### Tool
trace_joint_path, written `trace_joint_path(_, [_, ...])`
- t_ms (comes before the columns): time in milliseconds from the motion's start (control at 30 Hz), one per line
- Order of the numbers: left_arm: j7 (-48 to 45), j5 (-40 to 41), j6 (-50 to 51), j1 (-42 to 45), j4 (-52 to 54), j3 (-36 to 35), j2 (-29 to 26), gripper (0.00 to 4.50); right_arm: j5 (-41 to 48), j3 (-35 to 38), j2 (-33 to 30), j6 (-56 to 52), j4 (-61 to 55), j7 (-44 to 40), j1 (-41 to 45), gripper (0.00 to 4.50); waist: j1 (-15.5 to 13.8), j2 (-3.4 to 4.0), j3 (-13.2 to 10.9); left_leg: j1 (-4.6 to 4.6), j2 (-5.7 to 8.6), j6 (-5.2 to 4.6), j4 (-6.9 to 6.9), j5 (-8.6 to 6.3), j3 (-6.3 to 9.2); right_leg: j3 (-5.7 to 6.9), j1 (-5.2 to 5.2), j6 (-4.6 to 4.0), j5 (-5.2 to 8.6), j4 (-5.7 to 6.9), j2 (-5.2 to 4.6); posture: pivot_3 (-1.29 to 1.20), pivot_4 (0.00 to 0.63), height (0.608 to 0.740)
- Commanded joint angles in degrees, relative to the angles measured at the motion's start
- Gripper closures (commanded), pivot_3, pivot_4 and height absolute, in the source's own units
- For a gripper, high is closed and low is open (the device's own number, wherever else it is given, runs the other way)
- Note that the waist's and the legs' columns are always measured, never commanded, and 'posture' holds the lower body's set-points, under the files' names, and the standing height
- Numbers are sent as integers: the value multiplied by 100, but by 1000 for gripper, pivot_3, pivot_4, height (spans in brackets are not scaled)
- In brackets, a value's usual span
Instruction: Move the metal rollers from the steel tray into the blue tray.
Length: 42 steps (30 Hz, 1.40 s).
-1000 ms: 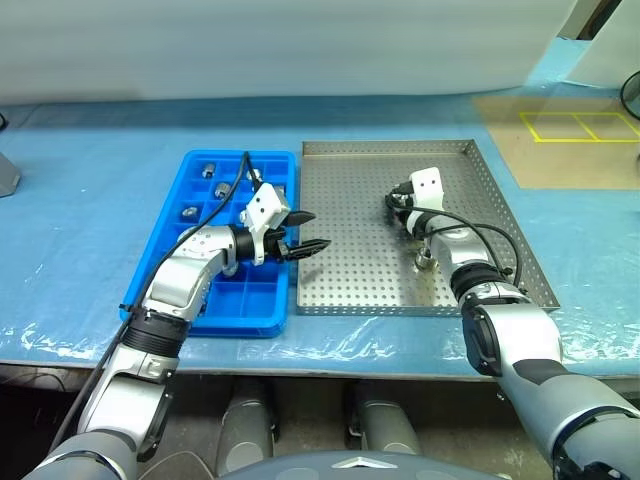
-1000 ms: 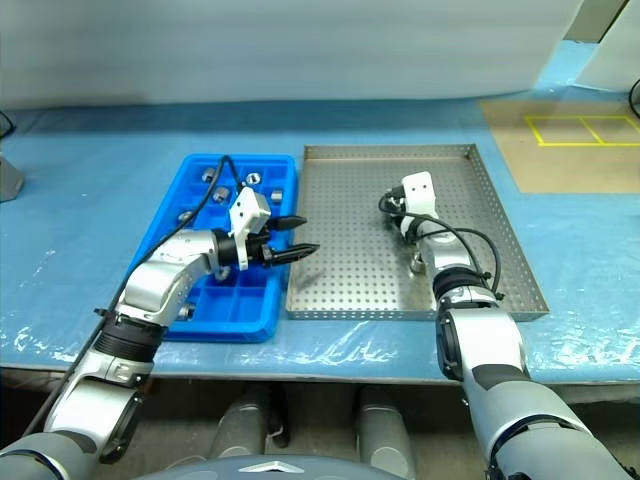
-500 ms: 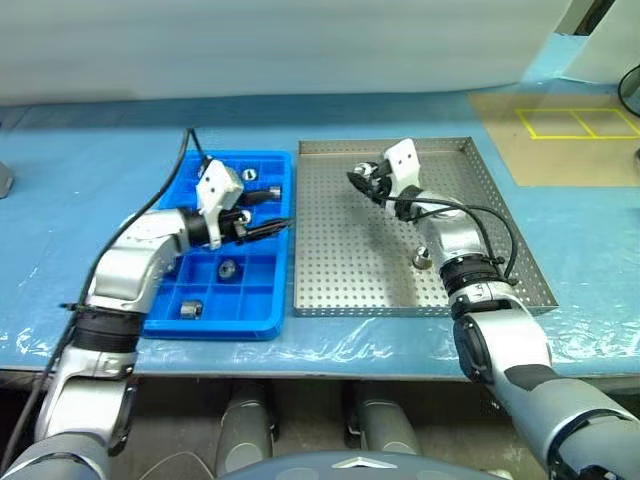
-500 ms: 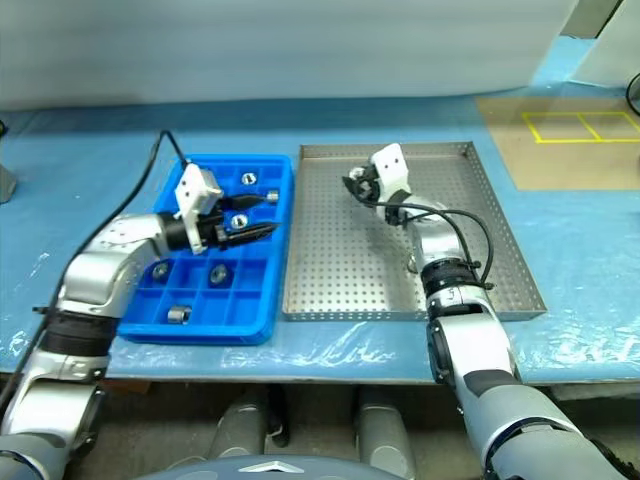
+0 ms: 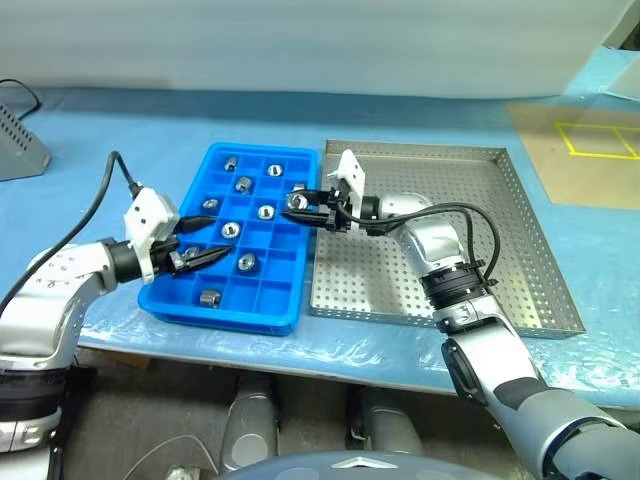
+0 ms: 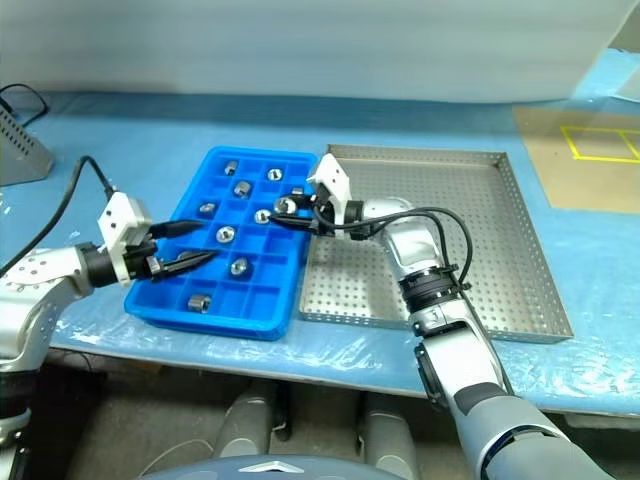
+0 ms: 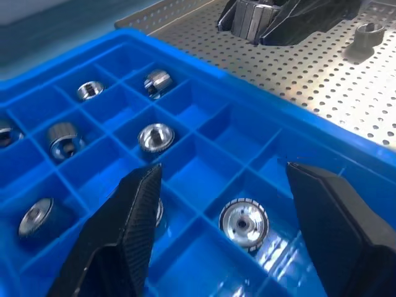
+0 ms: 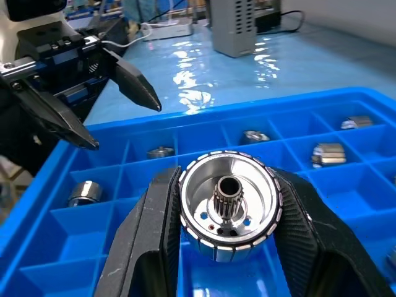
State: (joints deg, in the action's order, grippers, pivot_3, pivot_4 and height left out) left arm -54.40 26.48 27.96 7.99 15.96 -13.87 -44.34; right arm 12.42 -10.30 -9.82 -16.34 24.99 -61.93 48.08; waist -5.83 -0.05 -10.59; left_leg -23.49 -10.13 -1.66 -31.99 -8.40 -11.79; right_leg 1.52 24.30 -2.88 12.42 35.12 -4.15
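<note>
The blue tray's compartment [image 5: 288,237] is empty and open below the metal roller [image 5: 297,201]. My right gripper should keep lowering the roller until it sits inside that compartment, then let go.
The blue tray [image 5: 220,315] holds several metal rollers [image 5: 246,263] in its square compartments. To its right lies the perforated steel tray [image 5: 500,230]. My right gripper [image 5: 300,208] points left over the blue tray's right-hand column and is shut on one roller [image 8: 228,207], a shiny ring with a dark central hub. My left gripper [image 5: 212,240] hovers open over the blue tray's left side with nothing between its fingers [image 7: 133,216]. One more roller [image 7: 366,34] lies on the steel tray's floor behind the right gripper.
A blue sheet covers the table. A grey box [image 5: 20,140] stands at the far left. A brown board with yellow tape lines [image 5: 600,140] lies at the back right. The table's front edge runs just below both trays.
The view has swung, so the trays sit further right. My right gripper carried a roller from the steel tray leftward to over the blue tray. My left gripper drew back to the tray's left side.
</note>
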Motion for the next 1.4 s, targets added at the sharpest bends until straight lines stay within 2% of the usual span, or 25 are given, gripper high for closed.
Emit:
trace_joint_path(33, [309,209,138,-332,692,-362,20,1100,-137,-96,88,341,405,-29,248,2858,-49,-1,0,0,1,0,2,0,0,0,-1,0,0,-3,0,259,150,740])
trace_joint_path(133, [535,343,272,-610,1069,-443,119,1100,-220,-111,70,465,757,-89,347,2858,-126,-1,0,-1,6,0,6,0,1,1,-2,0,0,-10,-3,275,150,740])
trace_joint_path(333, [716,453,345,-914,1326,-426,138,1100,-287,-334,-3,436,620,-496,84,2858,-200,-3,0,-5,3,1,15,1,4,5,0,0,0,-17,-1,287,150,740])
trace_joint_path(567, [771,440,343,-685,1199,-250,115,1100,-508,-339,-27,668,876,-239,86,2858,-199,-4,0,0,4,5,15,3,5,4,-2,1,0,-15,-1,268,150,740])
trace_joint_path(733, [696,414,323,-421,1021,-66,105,1100,-464,-197,-79,603,891,-77,69,1181,-186,-4,1,-1,6,6,15,4,5,4,-2,0,-1,-14,-2,235,150,740])
trace_joint_path(767, [671,414,320,-378,989,-26,102,1100,-443,-196,-102,566,829,-88,48,919,-183,-5,1,0,6,6,15,4,5,4,-3,0,-1,-14,-2,215,150,740])
trace_joint_path(800, [658,414,319,-356,974,-1,100,1100,-426,-195,-116,541,786,-99,31,919,-176,-5,1,0,6,7,15,5,5,4,-3,0,-1,-13,-1,208,150,740])
trace_joint_path(967, [508,387,232,172,633,395,203,1100,-313,27,-295,369,257,132,-180,919,-157,-5,1,0,6,7,10,5,4,4,-3,1,-1,-8,-1,108,150,740])
trace_joint_path(1100, [312,356,128,925,-7,853,508,1100,-122,350,-622,-63,-593,394,-505,919,-113,-5,1,1,6,8,-13,6,4,0,-5,2,-2,10,-2,-14,150,740])
trace_joint_path(1233, [-128,154,-150,1726,-791,1494,917,1100,291,684,-1241,-904,-1999,385,-1220,919,-65,-6,1,14,10,10,-22,7,1,-8,-14,5,-1,26,-2,-144,150,740])
trace_joint_path(1400, [-687,-86,-547,2543,-1745,2138,1562,1100,461,1155,-1824,-1582,-3270,920,-2203,919,214,-11,4,29,14,8,-25,7,0,-18,-31,11,-2,21,-2,-269,150,740])
